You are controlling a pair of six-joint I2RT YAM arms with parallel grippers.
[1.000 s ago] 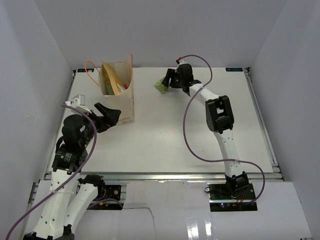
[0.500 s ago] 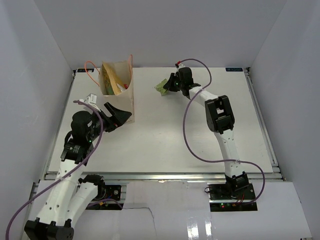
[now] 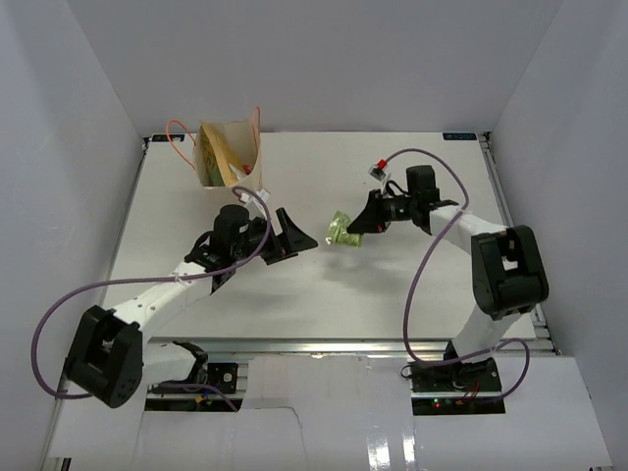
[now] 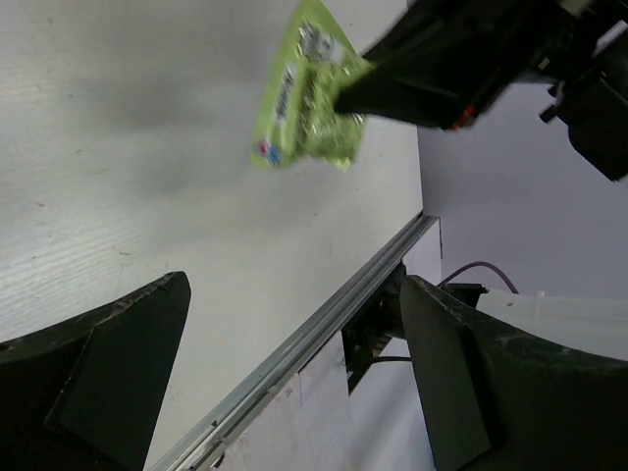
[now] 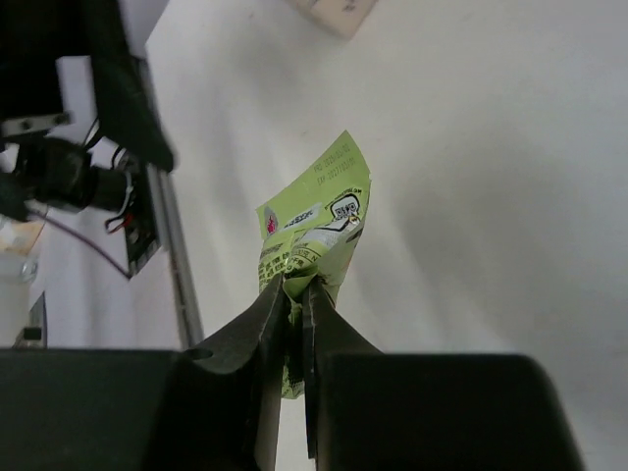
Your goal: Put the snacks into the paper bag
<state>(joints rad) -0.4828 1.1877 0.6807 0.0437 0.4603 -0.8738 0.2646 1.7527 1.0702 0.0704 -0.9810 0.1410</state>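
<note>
The paper bag is standing by the robot's left arm, far from the right gripper, so the left gripper should take the green snack packet by its loose end.
A green snack packet hangs above the middle of the table, pinched by its top edge in my right gripper, which is shut on it. The right wrist view has the packet crumpled between the closed fingertips of that gripper. My left gripper stands wide open just left of the packet, not touching it. From the left wrist, the packet shows ahead of and above the open gripper. The paper bag stands upright at the back left with orange handles. Packets show inside it.
White walls close in the table on three sides. The table's metal front rail runs well in front of the left gripper. The right arm's purple cable loops over the right half of the table.
The right gripper shut on the green packet at the back of the table and carried it toward the middle. The left arm swung from beside the bag to the centre, still open.
</note>
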